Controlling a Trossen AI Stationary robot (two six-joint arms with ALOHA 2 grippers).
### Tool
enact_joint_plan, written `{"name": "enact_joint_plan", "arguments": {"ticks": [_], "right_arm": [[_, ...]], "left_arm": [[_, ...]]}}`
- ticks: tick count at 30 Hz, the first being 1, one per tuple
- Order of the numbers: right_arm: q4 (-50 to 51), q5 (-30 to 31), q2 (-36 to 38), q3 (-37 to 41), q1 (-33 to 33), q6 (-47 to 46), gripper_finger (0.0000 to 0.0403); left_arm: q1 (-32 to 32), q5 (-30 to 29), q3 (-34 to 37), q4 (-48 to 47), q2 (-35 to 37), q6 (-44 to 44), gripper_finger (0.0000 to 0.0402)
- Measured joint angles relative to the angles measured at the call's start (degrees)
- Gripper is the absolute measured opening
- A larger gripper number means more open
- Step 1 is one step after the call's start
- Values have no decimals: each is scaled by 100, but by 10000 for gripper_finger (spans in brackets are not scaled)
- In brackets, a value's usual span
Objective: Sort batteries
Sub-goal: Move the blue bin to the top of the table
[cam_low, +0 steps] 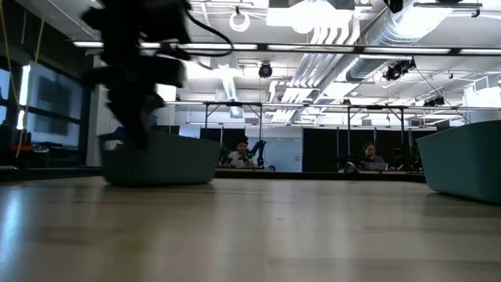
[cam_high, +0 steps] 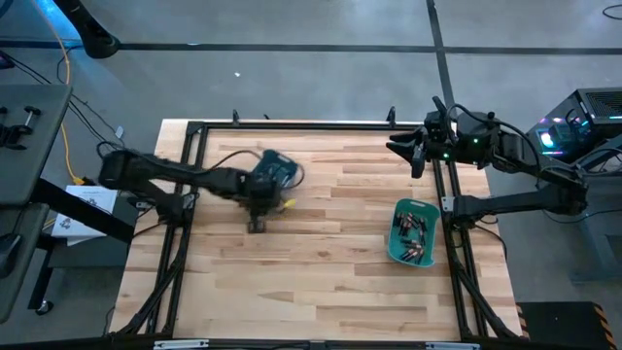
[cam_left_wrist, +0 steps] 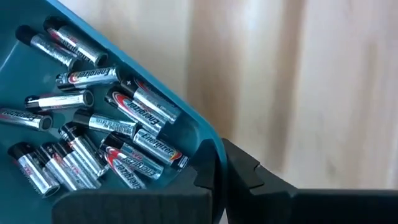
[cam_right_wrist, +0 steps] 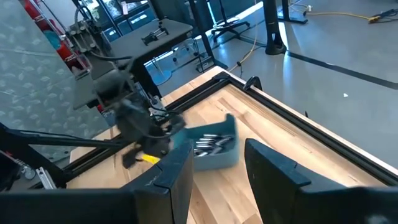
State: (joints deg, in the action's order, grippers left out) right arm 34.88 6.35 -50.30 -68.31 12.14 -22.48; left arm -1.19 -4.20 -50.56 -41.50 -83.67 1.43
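The left gripper's fingers straddle the bin's side (cam_left_wrist: pixel 210 130) and the wood ahead is clear, so the left gripper goes on sliding the teal bin to the far frame (cam_high: pixel 299 126) and then lets go.
A teal bin (cam_high: pixel 277 167) sits left of the table's middle, holding several silvery batteries (cam_left_wrist: pixel 112 124) with dark ends and red marks. My left gripper (cam_left_wrist: pixel 221 174) is shut at this bin's wall, pointing steeply down. In the low view the bin (cam_low: pixel 160 163) rests with its base on the table. A second teal bin (cam_high: pixel 412 233) at the right holds several darker batteries (cam_high: pixel 416 229). My right gripper (cam_right_wrist: pixel 217 168) hangs open and empty, high over the table's far right corner. My left gripper has the teal bin's wall (cam_left_wrist: pixel 216 163) between its fingers near a corner, one finger (cam_left_wrist: pixel 143 202) inside the bin and one (cam_left_wrist: pixel 267 190) outside. The fingers come from above, pointing steeply down. The bin's base stays on the table.
A black metal frame (cam_high: pixel 292 124) runs along the table's far edge and sides. Something small and yellow (cam_high: pixel 288 204) is part of my left gripper. Bare wood (cam_high: pixel 321 282) fills the middle and near half. People sit at desks in the room beyond.
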Motion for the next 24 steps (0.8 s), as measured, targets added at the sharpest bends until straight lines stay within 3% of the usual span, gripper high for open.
{"name": "enact_joint_plan", "arguments": {"ticks": [5,13,24], "right_arm": [[3,-4,0,0,0,-109,138],[14,-46,0,0,0,-340,138],[99,-87,0,0,-8,-621,138]], "left_arm": [[-562,-40,-886,386,-1019,-102,1],[-1252,5,-2452,489,-2287,958,1],[-2061,129,-2966,1213,-2814,1467,1]]}}
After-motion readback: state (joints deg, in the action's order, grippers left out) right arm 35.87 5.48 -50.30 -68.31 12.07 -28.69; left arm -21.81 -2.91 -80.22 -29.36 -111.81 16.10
